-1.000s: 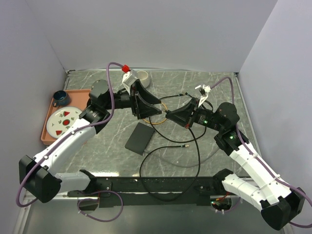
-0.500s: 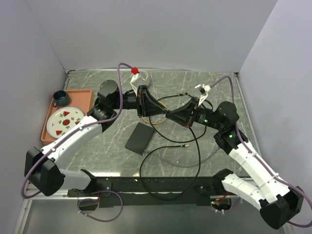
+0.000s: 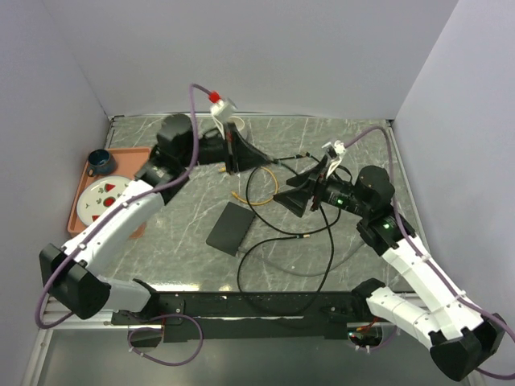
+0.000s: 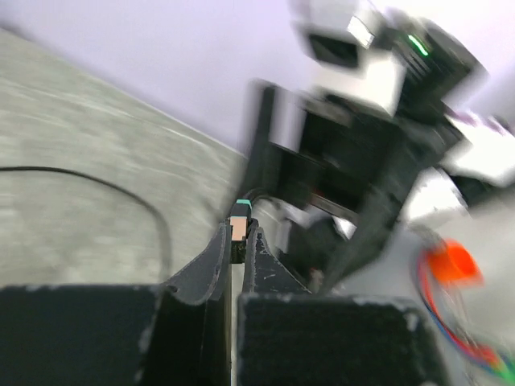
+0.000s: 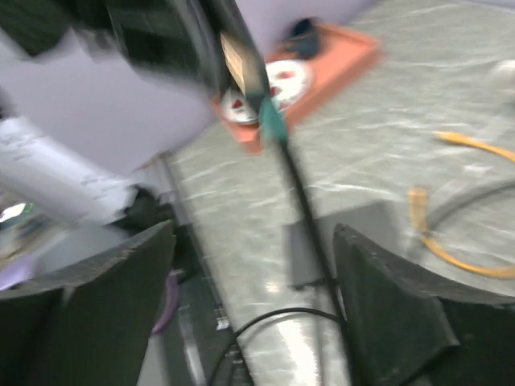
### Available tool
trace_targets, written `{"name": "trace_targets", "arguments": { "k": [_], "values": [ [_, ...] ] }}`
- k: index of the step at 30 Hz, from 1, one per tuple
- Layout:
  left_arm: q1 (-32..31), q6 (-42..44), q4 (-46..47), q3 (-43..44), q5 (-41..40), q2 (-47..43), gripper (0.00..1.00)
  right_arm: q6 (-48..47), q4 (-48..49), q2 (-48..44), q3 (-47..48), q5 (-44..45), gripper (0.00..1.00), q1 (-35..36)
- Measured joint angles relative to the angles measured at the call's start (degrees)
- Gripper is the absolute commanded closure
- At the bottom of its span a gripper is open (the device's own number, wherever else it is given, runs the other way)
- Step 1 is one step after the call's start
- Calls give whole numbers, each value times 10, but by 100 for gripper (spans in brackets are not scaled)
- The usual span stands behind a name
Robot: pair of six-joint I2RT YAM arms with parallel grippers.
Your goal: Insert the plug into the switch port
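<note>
Next, I take the plug behind its teal band (image 5: 291,161) with my right gripper before inserting it, because my left gripper is holding the plug by its copper front end (image 4: 239,229).
My left gripper (image 3: 264,160) is shut on the plug (image 4: 240,226), a small plug with a teal band, held above the table at the back centre. From the plug, the black cable (image 3: 259,211) hangs in loops to the table. The plug (image 5: 241,63) also shows in the right wrist view, high up and beyond my right gripper's tips. My right gripper (image 3: 290,201) stands open to the right of the left one, with the black cable loose between its fingers (image 5: 121,297). The matte-black box (image 3: 229,228) lies flat on the table below both grippers. Its switch port does not show.
An orange tray (image 3: 82,186) with a plate and a dark cup sits at the left edge. A white cup (image 3: 236,125) stands at the back. An orange cable (image 3: 240,197) lies near the box. Cable loops (image 3: 282,265) spread over the near table.
My left gripper closed on the plug and swung up and back with it. My right gripper opened, let go of the cable end and drew slightly right.
</note>
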Motion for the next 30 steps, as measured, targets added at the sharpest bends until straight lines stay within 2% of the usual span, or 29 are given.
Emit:
{"name": "trace_targets", "arguments": {
  "k": [4,8,11,16,20,22,25,30],
  "values": [
    [57,21,-73,50,-91,-23,99,-57,-70,-38,22,78,4,0],
    [98,36,-124,55,-233,-92,99,-95,-102,-78,34,138,4,0],
    [104,43,-138,41,-368,-176,99,-109,-113,-92,34,161,4,0],
    [104,67,-164,42,-542,-286,99,-119,-123,-95,34,179,3,0],
    [104,86,-201,104,-644,-297,99,-125,-129,-92,34,184,3,0],
    [104,94,-215,125,-678,-289,99,-128,-131,-89,34,186,3,0],
    [104,100,-235,136,-684,-274,99,-131,-135,-87,34,186,3,0],
    [104,92,-278,170,-583,-201,99,-141,-135,-92,34,169,3,0]
  ]
}}
